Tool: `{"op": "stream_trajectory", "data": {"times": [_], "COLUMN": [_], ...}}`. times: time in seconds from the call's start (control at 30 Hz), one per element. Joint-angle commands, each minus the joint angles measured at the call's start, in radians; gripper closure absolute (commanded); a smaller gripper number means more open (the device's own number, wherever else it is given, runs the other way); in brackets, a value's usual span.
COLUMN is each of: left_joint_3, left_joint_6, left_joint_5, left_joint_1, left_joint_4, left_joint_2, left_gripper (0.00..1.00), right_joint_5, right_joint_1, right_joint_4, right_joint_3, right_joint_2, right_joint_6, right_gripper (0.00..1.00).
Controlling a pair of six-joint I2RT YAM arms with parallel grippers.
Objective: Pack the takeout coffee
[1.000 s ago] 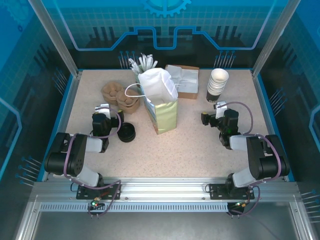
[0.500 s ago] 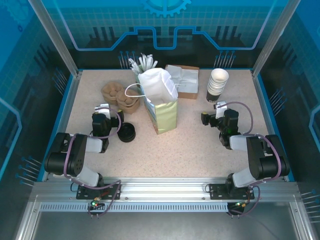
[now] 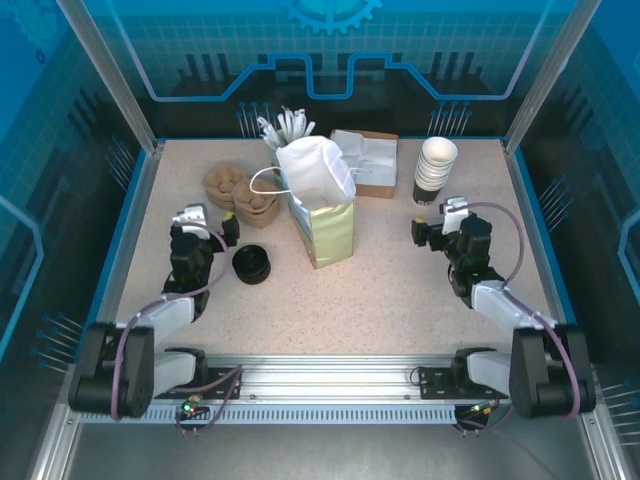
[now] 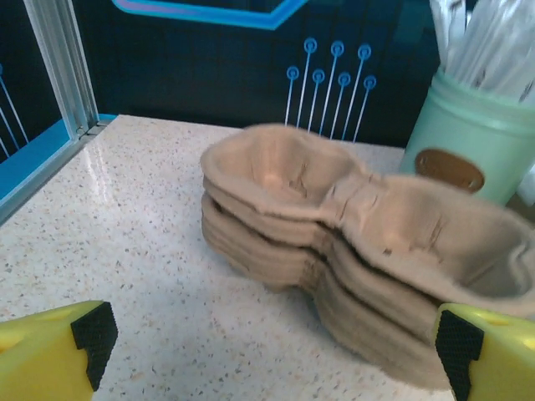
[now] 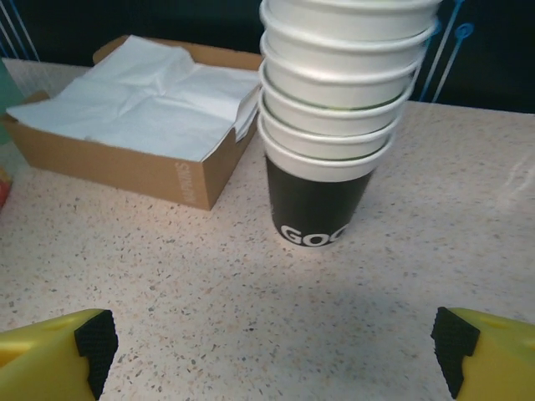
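Note:
I should keep moving my right gripper over until its open fingers are on both sides of the cup's rim [image 3: 456, 153], as the top cup's opening [image 3: 439, 150] faces up, clear of the napkin box.
The takeout coffee is out of view. A white paper bag [image 3: 320, 195] stands open at mid table. My left gripper [image 3: 208, 224] is open and empty to its left, pointing at a stack of brown pulp cup carriers [image 3: 240, 195]; the carriers [image 4: 351, 242] lie just ahead of the yellow fingertips [image 4: 58, 351]. My right gripper [image 3: 437, 220] is open and empty, facing a stack of lidless white-rimmed cups [image 3: 435, 168]. That stack of cups [image 5: 330, 117] has black sides and stands a short way beyond the fingertips [image 5: 481, 347].
A low black round piece [image 3: 252, 264], lids by the look, lies right of the left gripper. A mint holder of white sticks [image 4: 481, 125] stands behind the carriers. A brown box of white napkins [image 5: 142, 117] sits left of the cup stack.
Both arms have risen. The left gripper shifted left and away from the black round piece. The right gripper moved slightly right and back toward the cup stack.

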Motion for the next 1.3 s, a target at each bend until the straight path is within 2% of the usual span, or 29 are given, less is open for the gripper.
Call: {"op": "stream_trajectory", "data": {"times": [0.0, 0.13, 0.23, 0.37, 0.53, 0.83, 1.03, 1.17, 1.27], "left_joint_3": [0.118, 0.274, 0.404, 0.620, 0.817, 0.976, 0.985, 0.986, 0.991], "left_joint_6": [-0.093, -0.184, -0.233, -0.287, -0.305, -0.282, -0.258, -0.245, -0.243], "left_joint_5": [-0.037, -0.048, -0.033, -0.015, 0.087, 0.222, 0.279, 0.319, 0.332], "left_joint_1": [-0.009, -0.010, -0.013, -0.015, -0.016, -0.023, -0.026, -0.026, -0.027], "left_joint_4": [-0.372, -0.682, -0.872, -1.140, -1.327, -1.457, -1.457, -1.449, -1.449], "left_joint_2": [-0.138, -0.238, -0.256, -0.213, -0.153, -0.072, -0.026, 0.001, 0.022], "left_gripper": [0.01, 0.01, 0.01, 0.01, 0.01, 0.01, 0.01, 0.01, 0.01], "right_joint_5": [0.066, 0.068, 0.060, 0.015, -0.043, -0.039, 0.008, 0.016, 0.006], "right_joint_1": [-0.039, -0.075, -0.109, -0.146, -0.147, -0.145, -0.138, -0.129, -0.127], "right_joint_4": [-0.290, -0.531, -0.719, -0.959, -1.100, -1.258, -1.368, -1.391, -1.423], "right_joint_3": [0.080, 0.208, 0.358, 0.631, 0.901, 1.286, 1.501, 1.578, 1.662], "right_joint_2": [-0.139, -0.246, -0.252, -0.150, 0.047, 0.420, 0.631, 0.719, 0.796], "right_joint_6": [0.083, 0.192, 0.285, 0.371, 0.407, 0.434, 0.433, 0.424, 0.411], "right_gripper": [0.00, 0.00, 0.00, 0.00, 0.00, 0.16, 0.22, 0.25, 0.31]}}
